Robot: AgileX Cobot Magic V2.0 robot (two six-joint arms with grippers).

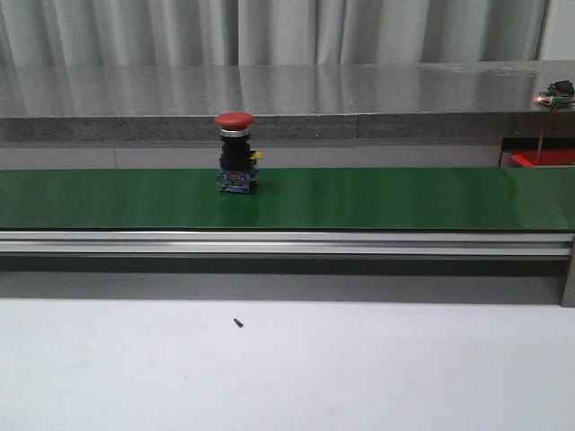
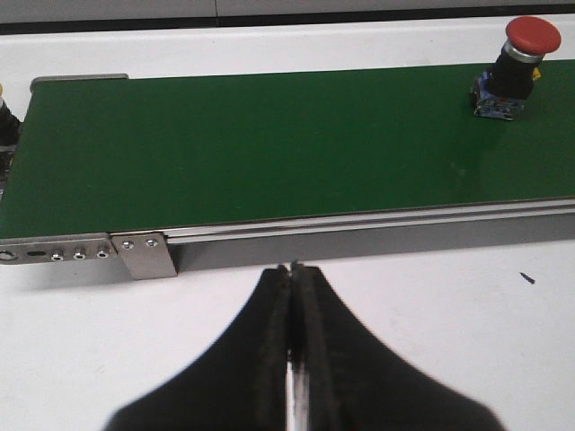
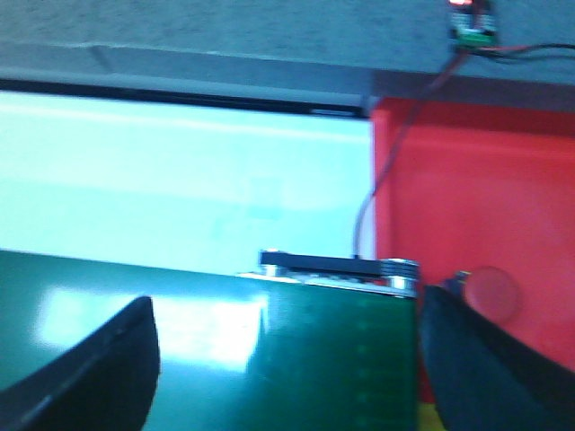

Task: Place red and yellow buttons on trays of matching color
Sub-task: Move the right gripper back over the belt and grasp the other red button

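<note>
My open right gripper should carry on moving to the red button, which stands upright and clear on the green belt, until its fingers straddle the red top.
A red button with a black and blue base stands upright on the green conveyor belt. The left wrist view shows the same red button far across the belt. My left gripper is shut and empty, over the white table just short of the belt's rail. My right gripper is open and empty above the belt's end, beside the red tray. A round red shape, perhaps another button, lies in that tray. A sliver of yellow shows below it. No gripper appears in the front view.
The belt's aluminium rail runs along its front edge. A grey ledge lies behind the belt. The red tray sits at the far right, under a small circuit board with wires. A small black screw lies on the white table.
</note>
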